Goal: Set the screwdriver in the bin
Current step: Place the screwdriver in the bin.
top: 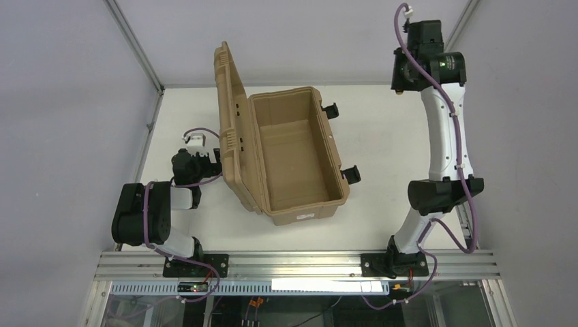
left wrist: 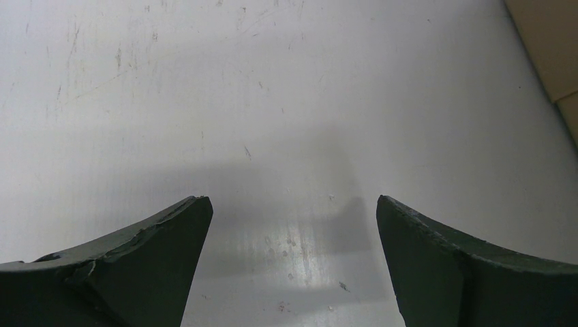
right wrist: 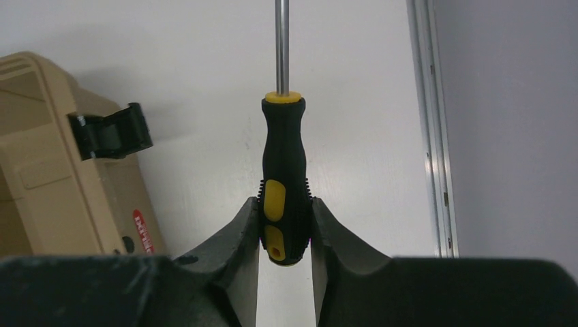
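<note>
The bin's lid is out of the way beyond the bin's opening, so the robot's right gripper keeps moving the screwdriver across and down until the screwdriver's handle is near the bin's bottom.
The screwdriver has a black handle with yellow insets and a thin metal shaft that points away from the camera. My right gripper is shut on its handle and holds it above the white table. In the top view that gripper is raised at the far right, right of the bin. The tan bin stands open in the middle, its ribbed lid upright on the left. It also shows in the right wrist view. My left gripper is open and empty over bare table, left of the lid.
Two black latches stick out from the bin's right side; one shows in the right wrist view. A metal frame rail runs along the table's right edge. A corner of the bin shows in the left wrist view.
</note>
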`<state>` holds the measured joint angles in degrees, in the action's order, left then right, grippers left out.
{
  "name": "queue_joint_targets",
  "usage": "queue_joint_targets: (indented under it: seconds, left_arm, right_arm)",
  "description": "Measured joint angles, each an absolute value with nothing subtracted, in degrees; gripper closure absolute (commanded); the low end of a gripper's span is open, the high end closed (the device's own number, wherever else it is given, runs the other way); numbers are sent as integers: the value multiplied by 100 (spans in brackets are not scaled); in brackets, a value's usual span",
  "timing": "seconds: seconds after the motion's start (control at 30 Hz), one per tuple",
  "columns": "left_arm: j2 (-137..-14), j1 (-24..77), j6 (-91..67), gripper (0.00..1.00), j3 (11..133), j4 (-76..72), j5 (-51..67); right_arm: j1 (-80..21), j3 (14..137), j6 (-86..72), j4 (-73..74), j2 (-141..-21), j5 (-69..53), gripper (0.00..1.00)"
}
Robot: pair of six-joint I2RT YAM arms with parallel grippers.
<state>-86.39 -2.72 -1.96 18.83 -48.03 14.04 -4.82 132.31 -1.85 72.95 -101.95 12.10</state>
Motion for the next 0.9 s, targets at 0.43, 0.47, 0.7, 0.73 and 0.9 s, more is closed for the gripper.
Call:
queue_joint_targets:
  seconds: [0.43, 0.47, 0.7, 0.73, 0.9]
  left_arm:
    - [-8639, -274, -196, 1, 1883, -4803, 1406]
    - [-8639, -274, -196, 1, 1883, -4803, 1409]
    - [-8637, -274, -196, 1, 1883, -4805, 1409]
    - [-8637, -274, -196, 1, 1883, -4805, 1409]
    - [-8639, -274, -198, 1, 1883, -4805, 1409]
  right_arm:
    - [-2453, 13788, -838, 7603, -10484, 1658, 96]
    - [-2609, 13828, -888, 7607, -10545, 1688, 96]
    - [-3566, 13941, -1249, 7537, -10960, 1865, 96]
    - [-3638, 13941, -1304, 7511, -11002, 1879, 96]
    - [-3900, 13941, -1608, 7334, -11146, 1964, 96]
